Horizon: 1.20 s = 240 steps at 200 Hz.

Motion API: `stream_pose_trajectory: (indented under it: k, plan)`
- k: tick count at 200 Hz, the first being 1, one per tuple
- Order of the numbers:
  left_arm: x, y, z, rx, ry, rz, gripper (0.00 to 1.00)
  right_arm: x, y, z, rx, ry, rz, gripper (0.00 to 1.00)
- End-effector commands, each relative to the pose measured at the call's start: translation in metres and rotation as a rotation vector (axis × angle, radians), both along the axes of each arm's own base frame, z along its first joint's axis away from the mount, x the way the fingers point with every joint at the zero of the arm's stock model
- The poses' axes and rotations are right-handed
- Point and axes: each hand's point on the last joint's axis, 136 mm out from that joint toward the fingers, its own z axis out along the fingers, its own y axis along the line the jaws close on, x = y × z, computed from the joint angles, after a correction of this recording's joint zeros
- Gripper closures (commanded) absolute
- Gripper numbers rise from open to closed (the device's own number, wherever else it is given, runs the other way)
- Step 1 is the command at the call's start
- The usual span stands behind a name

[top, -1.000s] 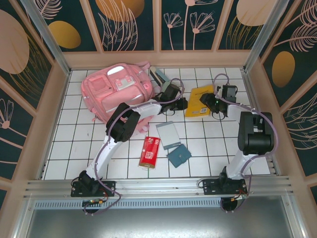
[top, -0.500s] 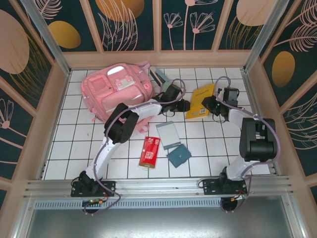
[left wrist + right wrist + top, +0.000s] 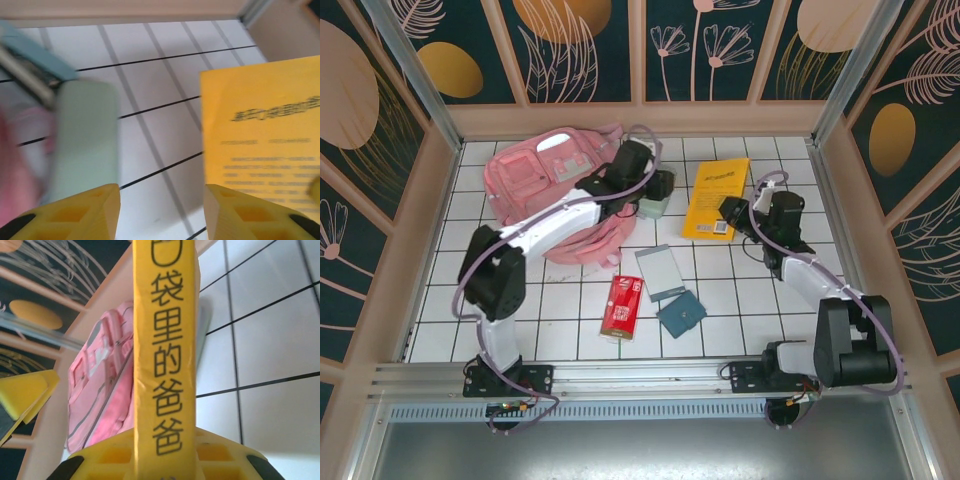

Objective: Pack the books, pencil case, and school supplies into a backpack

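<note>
The yellow book (image 3: 718, 190) is in my right gripper and the backpack's zipper edge (image 3: 610, 236) lies free, so my left gripper keeps going to that edge and closes there.
The pink backpack (image 3: 535, 180) lies at the back left of the tiled table. My left gripper (image 3: 658, 188) hovers just right of it, open, with bare tile between its yellow fingertips (image 3: 102, 200). The mint pencil case (image 3: 85, 140) lies ahead to the left, beside the grey-teal stapler (image 3: 30, 62). The yellow book (image 3: 717, 195) lies right of centre, and my right gripper (image 3: 732, 212) is shut on its near corner. In the right wrist view its spine (image 3: 165, 340) runs out from my gripper (image 3: 165, 440), with the backpack (image 3: 100, 395) beyond.
Near the front centre lie a red packet (image 3: 620, 306), a silver-grey pad (image 3: 660, 270) and a small teal square (image 3: 681, 314). Wooden walls (image 3: 640, 118) enclose the table at the back and sides.
My left gripper has let go and opened, swinging left from the book toward the backpack. My right gripper has shut on the yellow book, which has shifted slightly.
</note>
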Motion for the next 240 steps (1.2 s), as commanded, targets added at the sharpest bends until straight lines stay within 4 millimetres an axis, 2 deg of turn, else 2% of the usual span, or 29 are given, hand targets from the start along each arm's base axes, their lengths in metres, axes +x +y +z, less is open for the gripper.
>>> stream_pose_trajectory:
  k: [1,17,19,31,52,68,133,163,185,187,192,199,211,229,232,240]
  plan:
    - [-0.02,0.062,-0.046,0.244,0.07,0.075,0.54,-0.004,0.015,0.048,0.021,-0.199,0.041,1.0]
    - [-0.039,0.09,-0.061,0.32,0.101,0.095,0.54,-0.01,0.018,0.05,0.007,-0.222,0.03,1.0]
    - [-0.041,0.093,-0.055,0.315,0.091,0.097,0.54,-0.011,0.019,0.049,0.006,-0.225,0.03,1.0]
    - [-0.058,0.11,-0.063,0.354,0.114,0.098,0.55,-0.016,0.02,0.048,0.011,-0.237,0.031,1.0]
    - [-0.08,0.127,-0.082,0.407,0.167,0.082,0.55,-0.02,0.023,0.046,0.028,-0.232,0.044,1.0]
    - [-0.089,0.136,-0.091,0.436,0.183,0.082,0.54,-0.022,0.027,0.046,0.039,-0.232,0.059,1.0]
    - [-0.076,0.139,-0.109,0.528,0.194,0.088,0.55,-0.026,0.032,0.046,0.035,-0.237,0.074,1.0]
    - [-0.069,0.141,-0.113,0.565,0.184,0.101,0.59,-0.026,0.033,0.045,0.038,-0.234,0.079,1.0]
    - [-0.065,0.143,-0.111,0.579,0.173,0.111,0.7,-0.027,0.035,0.045,0.038,-0.235,0.088,1.0]
    - [-0.065,0.143,-0.118,0.593,0.187,0.107,0.71,-0.027,0.036,0.045,0.039,-0.235,0.089,1.0]
    - [-0.064,0.145,-0.122,0.602,0.192,0.109,0.76,-0.028,0.037,0.044,0.037,-0.235,0.093,1.0]
    - [-0.063,0.146,-0.121,0.61,0.188,0.114,0.82,-0.028,0.037,0.044,0.036,-0.235,0.095,1.0]
    - [-0.059,0.148,-0.114,0.617,0.171,0.138,1.0,-0.028,0.039,0.044,0.036,-0.235,0.101,1.0]
    - [-0.052,0.147,-0.095,0.601,0.133,0.166,1.0,-0.03,0.044,0.044,0.057,-0.231,0.122,1.0]
    - [-0.05,0.147,-0.081,0.581,0.107,0.174,1.0,-0.03,0.045,0.044,0.062,-0.232,0.126,1.0]
    - [-0.047,0.146,-0.064,0.562,0.077,0.188,1.0,-0.031,0.05,0.043,0.075,-0.229,0.143,1.0]
